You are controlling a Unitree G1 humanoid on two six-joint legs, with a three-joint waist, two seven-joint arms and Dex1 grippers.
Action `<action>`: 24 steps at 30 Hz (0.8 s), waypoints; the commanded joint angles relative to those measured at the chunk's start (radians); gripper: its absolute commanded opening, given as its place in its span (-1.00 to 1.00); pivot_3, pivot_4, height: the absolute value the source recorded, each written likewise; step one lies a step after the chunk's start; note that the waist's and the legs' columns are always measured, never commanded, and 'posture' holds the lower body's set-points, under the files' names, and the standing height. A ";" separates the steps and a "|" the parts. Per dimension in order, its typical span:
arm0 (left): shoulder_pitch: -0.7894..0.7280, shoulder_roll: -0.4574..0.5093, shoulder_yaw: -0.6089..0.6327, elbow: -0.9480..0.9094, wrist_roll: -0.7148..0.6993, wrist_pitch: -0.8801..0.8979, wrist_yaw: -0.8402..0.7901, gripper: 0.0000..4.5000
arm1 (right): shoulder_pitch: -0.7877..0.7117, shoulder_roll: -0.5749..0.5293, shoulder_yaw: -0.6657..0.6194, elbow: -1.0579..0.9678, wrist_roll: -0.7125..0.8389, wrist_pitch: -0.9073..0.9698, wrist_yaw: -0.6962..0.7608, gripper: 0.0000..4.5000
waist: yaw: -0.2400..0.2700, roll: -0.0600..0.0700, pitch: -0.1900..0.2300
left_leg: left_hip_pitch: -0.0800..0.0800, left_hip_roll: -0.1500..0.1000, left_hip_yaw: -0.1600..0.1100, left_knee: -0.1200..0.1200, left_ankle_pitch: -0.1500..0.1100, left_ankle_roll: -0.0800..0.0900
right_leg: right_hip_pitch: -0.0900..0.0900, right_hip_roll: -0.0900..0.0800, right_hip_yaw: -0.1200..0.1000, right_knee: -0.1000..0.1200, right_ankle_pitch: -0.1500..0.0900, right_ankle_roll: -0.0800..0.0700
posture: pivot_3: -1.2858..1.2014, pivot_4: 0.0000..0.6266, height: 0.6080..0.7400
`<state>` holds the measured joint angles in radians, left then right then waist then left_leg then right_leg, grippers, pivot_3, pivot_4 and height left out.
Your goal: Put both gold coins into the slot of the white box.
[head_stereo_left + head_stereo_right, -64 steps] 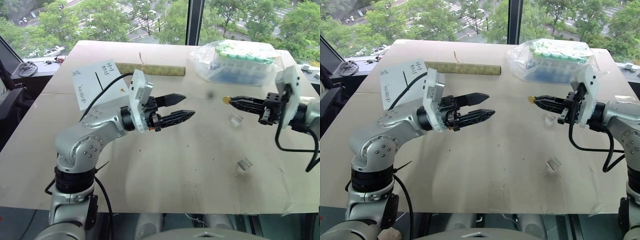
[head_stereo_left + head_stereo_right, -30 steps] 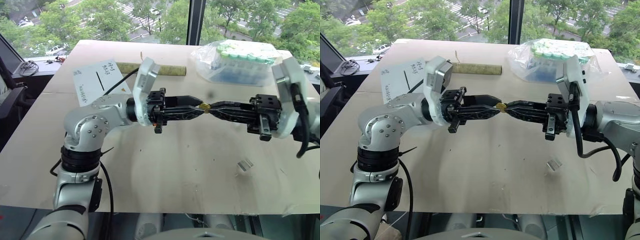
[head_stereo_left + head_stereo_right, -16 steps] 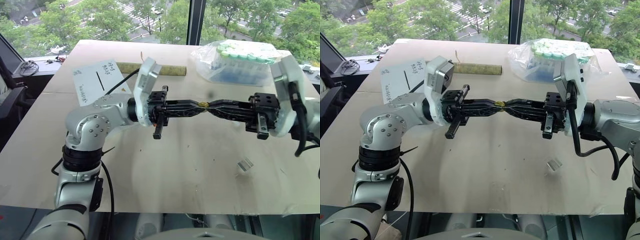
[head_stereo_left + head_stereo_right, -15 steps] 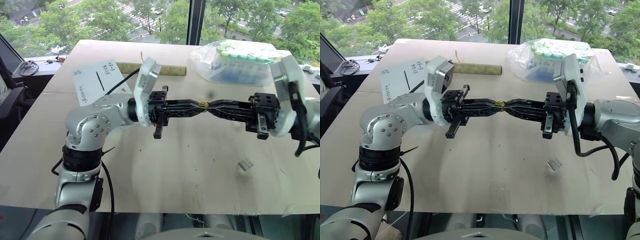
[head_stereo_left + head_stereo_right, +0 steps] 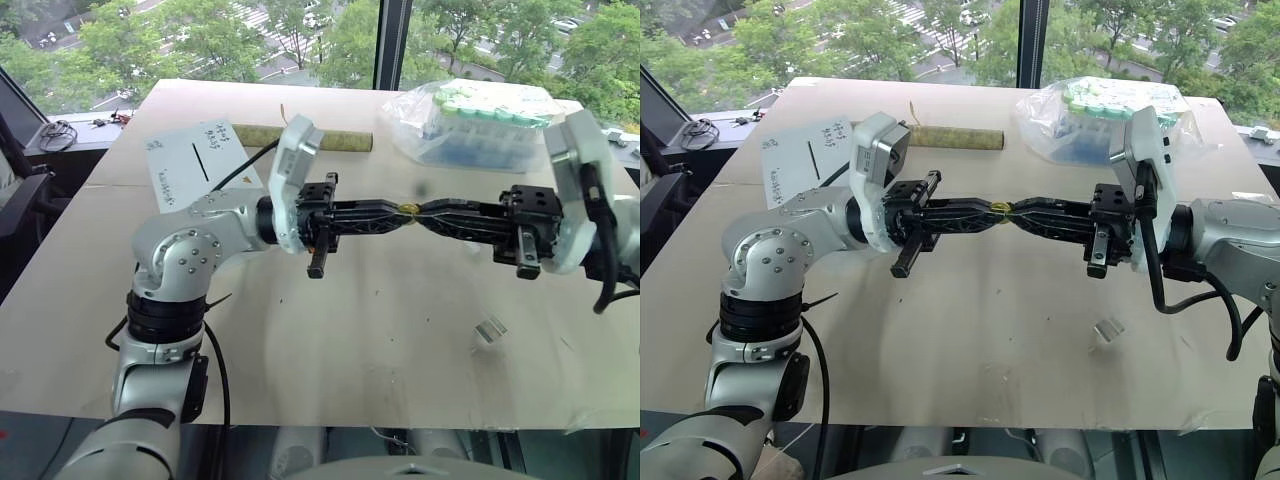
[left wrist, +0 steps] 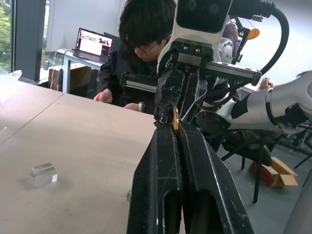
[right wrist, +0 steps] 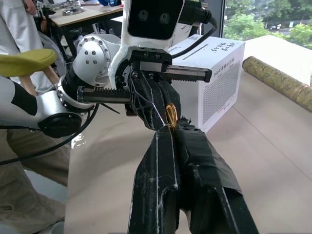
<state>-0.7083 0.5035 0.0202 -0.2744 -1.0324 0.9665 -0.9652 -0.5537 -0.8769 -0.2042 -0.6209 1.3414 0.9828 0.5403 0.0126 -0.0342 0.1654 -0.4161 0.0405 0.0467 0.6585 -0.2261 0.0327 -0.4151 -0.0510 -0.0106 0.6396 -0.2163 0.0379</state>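
Note:
Next, my right gripper lets go before my left gripper goes to the white box's slot (image 5: 200, 161). Both grippers are pinching the gold coin (image 5: 408, 209), and the slot is on my left gripper's side.
One gold coin (image 5: 408, 210) hangs above the middle of the table, pinched where my two grippers meet tip to tip. My left gripper (image 5: 399, 211) points right and is shut on the coin (image 6: 175, 118). My right gripper (image 5: 421, 212) points left and is shut on the same coin (image 7: 171, 115). The white box (image 5: 195, 165) stands at the far left of the table behind my left arm. Its black slot (image 5: 205, 160) lies on top beside dark handwriting. The box (image 7: 217, 80) also appears behind the left hand in the right wrist view.
A clear bag of green-capped tubes (image 5: 482, 125) sits at the back right. A gold-patterned roll (image 5: 305, 138) lies along the back. Small clear plastic holders (image 5: 490, 328) rest on the table at the right. A seated person (image 6: 141, 44) is beyond the table's right side.
The two hands came together from apart. Over the last second the left gripper closed onto the coin that the right gripper holds. The left arm has since moved slightly to the right.

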 commanded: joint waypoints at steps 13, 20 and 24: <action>-0.016 -0.058 0.160 -0.110 0.064 -0.051 0.585 -1.00 | 0.201 -0.095 -0.161 -0.050 -0.292 -0.248 0.215 0.97 | 0.003 -0.001 0.000 | -0.001 0.000 0.000 -0.001 0.000 0.000 | 0.000 0.000 0.000 -0.002 0.000 0.001 | 0.03 -0.52 1.00; -0.105 -0.072 -0.034 -0.224 0.762 0.004 1.275 -1.00 | 0.286 -0.066 -0.273 0.045 -0.429 -0.436 0.338 0.97 | 0.004 -0.002 0.001 | 0.000 -0.001 0.000 -0.002 0.000 0.000 | 0.001 0.000 0.000 -0.002 0.001 0.002 | 0.03 -0.52 1.00; -0.171 -0.099 -0.083 -0.220 0.954 0.180 1.419 -1.00 | 0.273 -0.069 -0.247 0.088 -0.464 -0.477 0.379 0.97 | 0.002 -0.003 0.001 | 0.000 -0.001 0.000 -0.002 0.000 0.000 | 0.001 0.000 0.000 -0.002 0.001 0.002 | 0.03 -0.52 1.00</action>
<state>-0.8538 0.4092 -0.0404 -0.4601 -0.1592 1.0890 0.4004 -0.2589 -0.9425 -0.4396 -0.5362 0.8847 0.5385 0.8993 0.0145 -0.0367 0.1668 -0.4155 0.0395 0.0471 0.6557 -0.2261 0.0326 -0.4142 -0.0509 -0.0104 0.6371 -0.2140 0.0418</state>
